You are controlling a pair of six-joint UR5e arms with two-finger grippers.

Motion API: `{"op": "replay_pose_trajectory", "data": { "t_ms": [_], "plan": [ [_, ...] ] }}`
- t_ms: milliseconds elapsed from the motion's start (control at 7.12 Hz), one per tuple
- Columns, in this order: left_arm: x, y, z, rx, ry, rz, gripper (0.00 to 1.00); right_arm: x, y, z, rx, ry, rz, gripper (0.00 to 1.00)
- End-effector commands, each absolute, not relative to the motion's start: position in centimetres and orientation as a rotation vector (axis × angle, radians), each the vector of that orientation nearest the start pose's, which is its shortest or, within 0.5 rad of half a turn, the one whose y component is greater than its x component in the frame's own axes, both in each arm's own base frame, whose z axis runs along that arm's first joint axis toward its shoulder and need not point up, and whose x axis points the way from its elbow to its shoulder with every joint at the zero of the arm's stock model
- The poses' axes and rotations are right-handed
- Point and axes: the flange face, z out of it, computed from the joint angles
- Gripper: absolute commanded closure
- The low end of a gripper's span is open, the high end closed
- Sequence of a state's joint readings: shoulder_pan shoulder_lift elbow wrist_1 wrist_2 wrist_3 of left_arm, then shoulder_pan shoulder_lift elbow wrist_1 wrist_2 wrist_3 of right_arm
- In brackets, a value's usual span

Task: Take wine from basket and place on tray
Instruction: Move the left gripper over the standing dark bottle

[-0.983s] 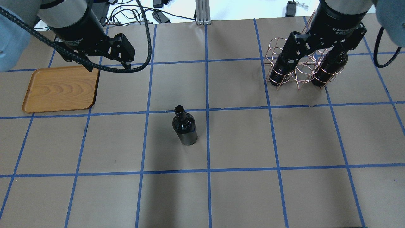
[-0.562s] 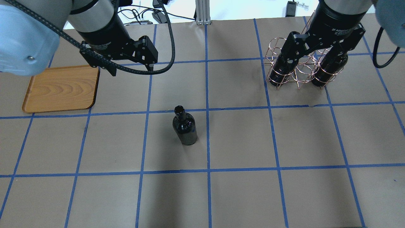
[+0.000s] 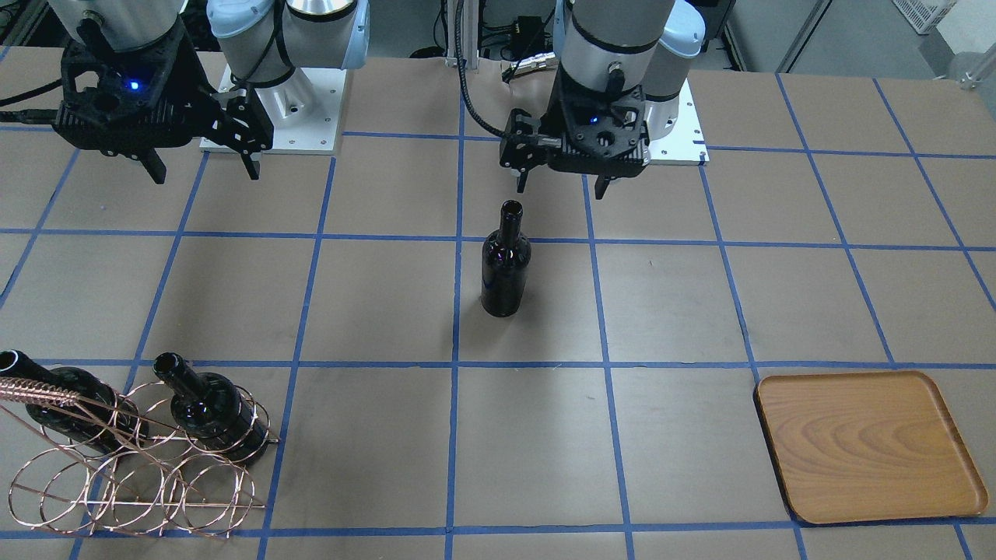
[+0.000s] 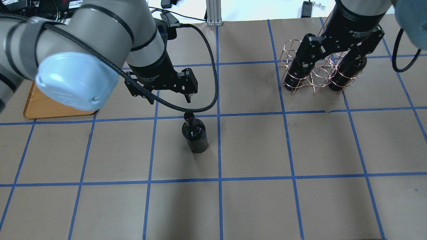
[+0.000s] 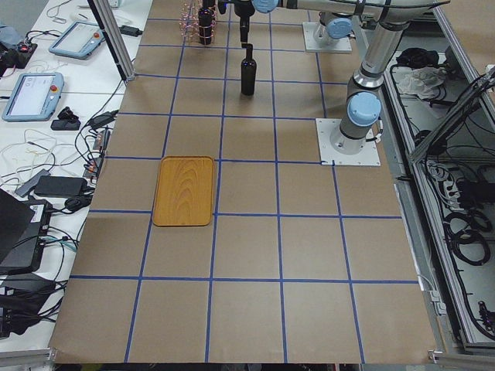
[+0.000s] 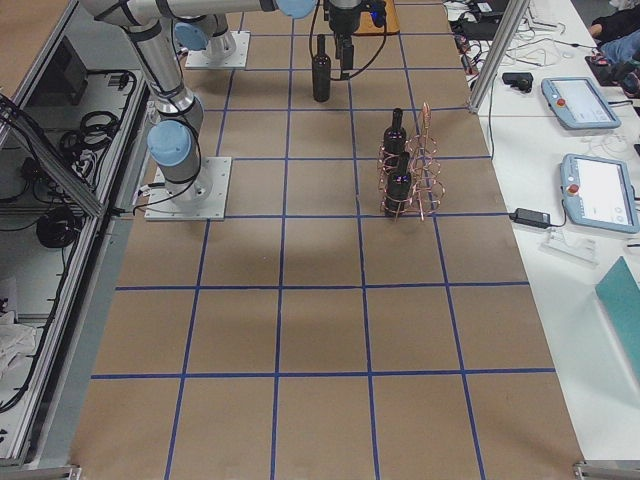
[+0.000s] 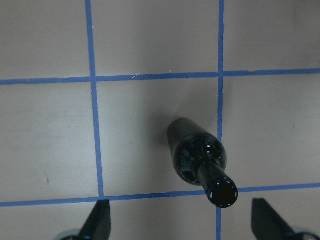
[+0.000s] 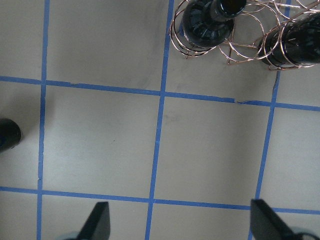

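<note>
The wine bottle (image 3: pixel 505 272) stands upright with its neck not yet between the open fingers, so my left gripper should keep going toward the neck (image 3: pixel 510 220) and close there.
One wine bottle (image 4: pixel 195 134) (image 3: pixel 505 268) stands upright in the middle of the table, outside the basket. My left gripper (image 4: pixel 168 96) (image 3: pixel 560 189) hangs open just above it on the robot's side. In the left wrist view the bottle's lip (image 7: pixel 222 192) lies just ahead of the gap between the fingers (image 7: pixel 100 222), nearer the right one. The copper wire basket (image 4: pixel 317 71) (image 3: pixel 140 482) holds two more bottles (image 3: pixel 210 404) (image 3: pixel 54 393). My right gripper (image 4: pixel 328 63) (image 3: pixel 204 173) is open and empty on the robot's side of the basket. The wooden tray (image 3: pixel 867 443) (image 5: pixel 183 191) is empty; my left arm hides part of it in the overhead view.
Brown paper with a blue tape grid covers the table. An aluminium post (image 4: pixel 212 13) and cables sit at the far edge. The two arm bases (image 3: pixel 272 101) stand on the robot's side. Tablets (image 6: pixel 575 100) lie on a white table along the far edge.
My left arm has swung from beside the tray across to the standing bottle, its gripper still open. The right gripper has stayed open on the robot's side of the basket.
</note>
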State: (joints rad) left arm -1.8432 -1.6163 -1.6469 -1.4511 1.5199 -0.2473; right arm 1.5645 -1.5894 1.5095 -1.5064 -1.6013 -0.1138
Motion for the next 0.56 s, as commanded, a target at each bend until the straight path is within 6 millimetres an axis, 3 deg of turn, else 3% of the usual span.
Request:
{"op": "replay_pose_trajectory", "data": {
  "t_ms": [0,140,421],
  "plan": [
    [-29.1,-44.3,40.4,0.034,3.191,0.025,0.00,12.5,-48.5,52.1,-0.168,3.182,-0.023,0.00],
    [-29.2,-44.5,38.9,0.040,3.178,0.069,0.00,12.5,-48.5,52.1,-0.168,3.182,-0.020,0.00],
    [-29.3,-44.5,37.9,0.049,3.169,0.094,0.00,12.6,-48.6,52.1,-0.168,3.178,-0.025,0.00]
  ]
}}
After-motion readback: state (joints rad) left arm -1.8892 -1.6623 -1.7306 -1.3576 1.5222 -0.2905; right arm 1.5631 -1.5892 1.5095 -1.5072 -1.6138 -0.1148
